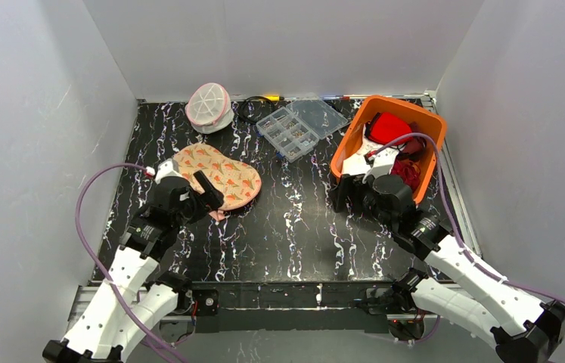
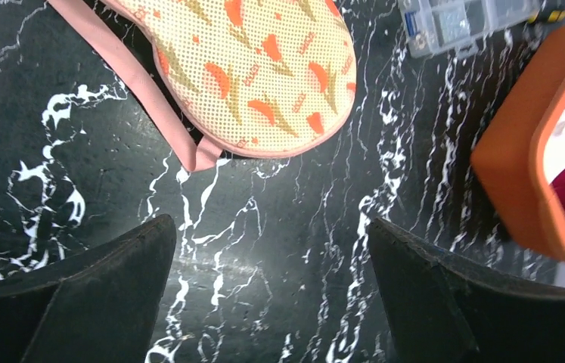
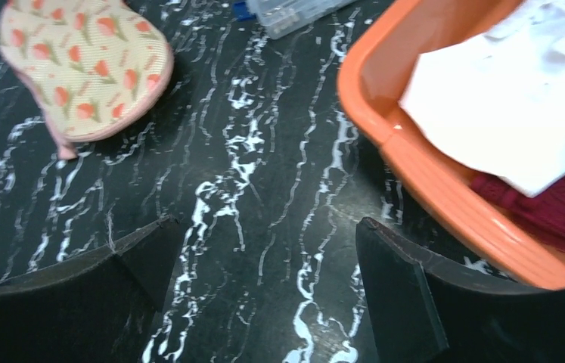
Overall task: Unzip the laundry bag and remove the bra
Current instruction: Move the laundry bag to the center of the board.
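Note:
The laundry bag (image 1: 217, 172) will keep its shape rather than crumple when I pull it closer, because the smooth, rounded end (image 2: 279, 98) holds its rim up over a shadow.
The laundry bag (image 1: 209, 107), a white mesh dome with a pink rim, stands at the back left of the table, far from both arms. A cream kidney-shaped bag (image 1: 215, 175) printed in orange with pink trim lies flat on the table in front of it. It also shows in the left wrist view and in the right wrist view. My left gripper (image 1: 200, 198) hovers at its near edge. That left gripper (image 2: 270, 225) is open over bare table. My right gripper (image 1: 355, 198) (image 3: 268, 224) is open beside the orange bin.
An orange bin (image 1: 347, 144) at the right holds red and white clothes (image 3: 513, 98). A clear compartment box (image 1: 300, 125) lies open at the back middle, with a black cable (image 1: 247, 110) next to it. White walls close in three sides.

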